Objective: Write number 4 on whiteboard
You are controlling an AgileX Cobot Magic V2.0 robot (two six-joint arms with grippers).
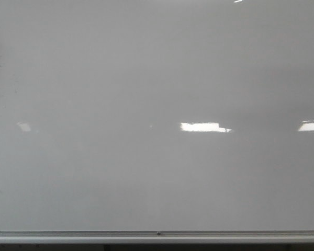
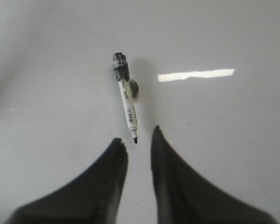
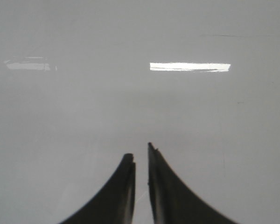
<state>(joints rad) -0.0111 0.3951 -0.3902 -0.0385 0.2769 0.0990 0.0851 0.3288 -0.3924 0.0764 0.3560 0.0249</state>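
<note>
The white marker (image 2: 128, 106) has the small dark round piece (image 2: 134, 88) snug against its body, so I expect the marker to take that piece along when I lift the marker away.
The whiteboard (image 1: 157, 78) fills the front view, pale grey and glossy, and no number 4 shows on it in any view. In the left wrist view a white marker (image 2: 127, 100) with a black end lies against the board (image 2: 224, 149), its bare black tip pointing at my left gripper (image 2: 136, 134). That gripper is nearly closed, and the marker's tip sits well beyond its fingers, untouched. My right gripper (image 3: 139, 150) hovers over bare board (image 3: 140, 102), its fingers nearly together with nothing between them. Neither gripper shows in the front view.
A silver edge rail (image 1: 157, 236) runs along the board's bottom edge. Bright rectangular light reflections (image 1: 204, 127) lie across the surface. A small dark round piece (image 2: 133, 88) sits beside the marker's barrel.
</note>
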